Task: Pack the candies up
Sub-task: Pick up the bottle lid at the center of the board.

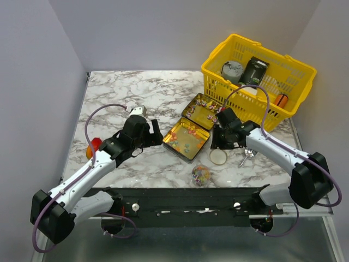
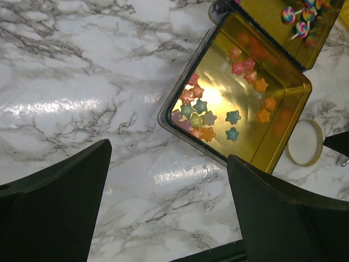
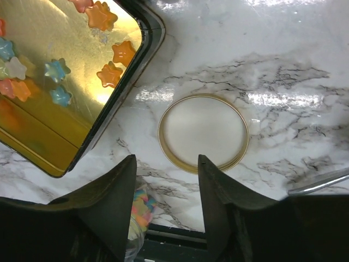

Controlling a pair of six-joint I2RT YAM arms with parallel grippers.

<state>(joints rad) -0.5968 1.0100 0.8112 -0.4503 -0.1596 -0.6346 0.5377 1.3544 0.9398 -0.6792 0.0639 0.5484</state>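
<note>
The lid lies white inside (image 3: 205, 131) up, so my right gripper should raise it by the lid's rim (image 3: 181, 165) and pass it to my left gripper before closing the jar.
An open gold tin (image 1: 177, 146) lies mid-table; it also shows in the left wrist view (image 2: 240, 98) and the right wrist view (image 3: 60, 49). Small star-shaped candies (image 1: 185, 137) in orange, pink, blue and green lie in its base (image 2: 199, 112) (image 3: 112, 73). Its hinged lid (image 1: 192, 117) holds small swirl lollipops (image 2: 301, 26). A small clear jar of mixed candies (image 1: 200, 174) stands near the front edge, half hidden behind a finger in the right wrist view (image 3: 140, 204). My left gripper (image 1: 155, 134) (image 2: 169, 155) is open and empty, left of the tin. My right gripper (image 1: 218, 144) (image 3: 166, 159) is open and empty, just short of a round jar lid (image 3: 203, 131).
A yellow basket (image 1: 218, 82) at the back right holds a tin, a dark packet and an orange cylinder (image 1: 281, 100). An orange-red lump (image 1: 94, 146) sits at the left edge. A metal utensil (image 1: 245, 158) (image 3: 319, 183) lies right of the round lid (image 1: 218, 156).
</note>
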